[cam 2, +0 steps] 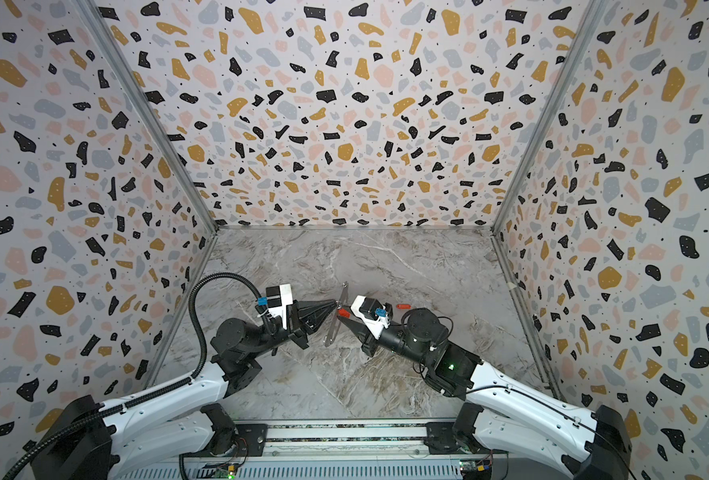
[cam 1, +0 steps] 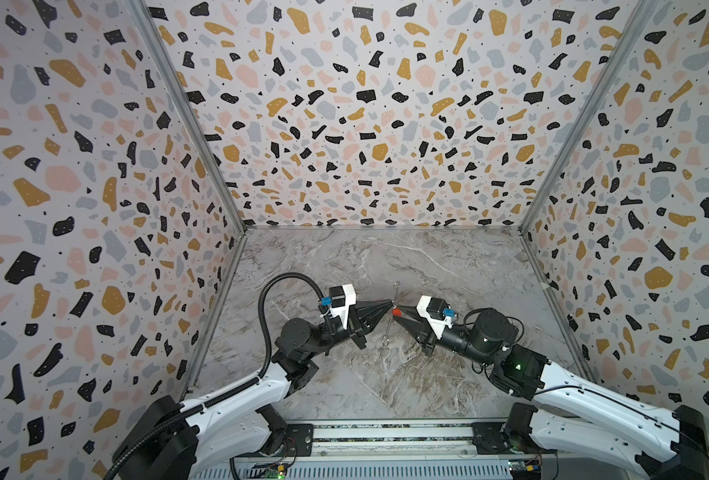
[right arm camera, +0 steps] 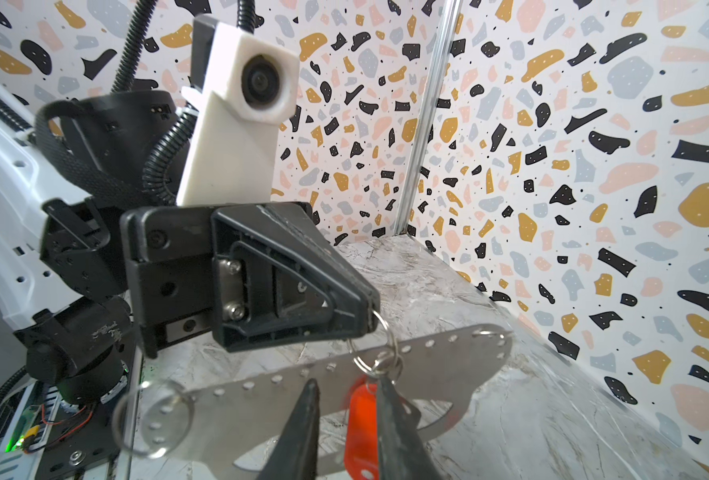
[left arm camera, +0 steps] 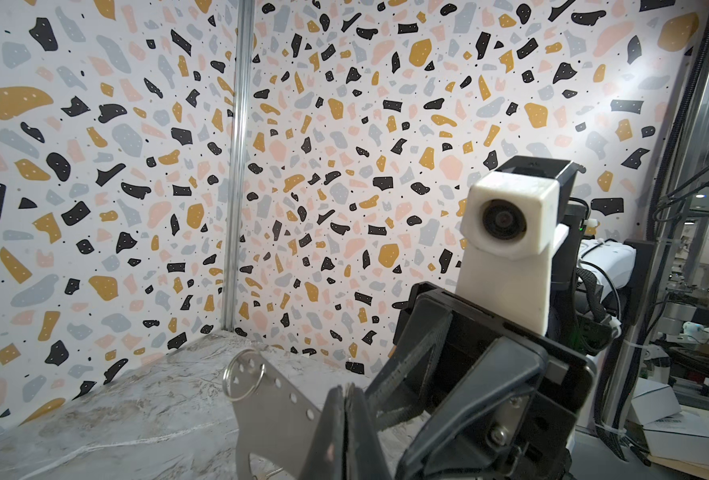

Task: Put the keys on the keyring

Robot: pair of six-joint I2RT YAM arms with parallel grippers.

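Note:
My right gripper's fingers surround the red tag (right arm camera: 362, 432) below the wire ring, so next my right gripper takes the wire ring (right arm camera: 395, 345) before my left gripper opens.
The keyring (cam 1: 389, 322) (cam 2: 333, 328) is a flat grey metal plate with a row of small holes, standing on edge above the marble table between both grippers. My left gripper (cam 1: 387, 306) (cam 2: 335, 305) (left arm camera: 346, 399) is shut on a wire ring (right arm camera: 380, 328) threaded through the plate (right arm camera: 261, 399). One key's red tag (right arm camera: 361, 419) (cam 1: 395, 311) (cam 2: 342, 312) hangs from small rings at the plate's edge. My right gripper (right arm camera: 344, 382) (cam 1: 399, 310) is open around that tag, which rests against one finger (right arm camera: 390, 415). A second red tag (cam 2: 403, 306) lies on the table behind the right wrist.
A loose wire ring (left arm camera: 244, 374) (right arm camera: 153, 415) hangs at one end of the plate. Patterned walls (cam 1: 344, 124) close the marble table (cam 1: 386, 374) on three sides, and a rail (cam 1: 386, 436) runs along the front edge.

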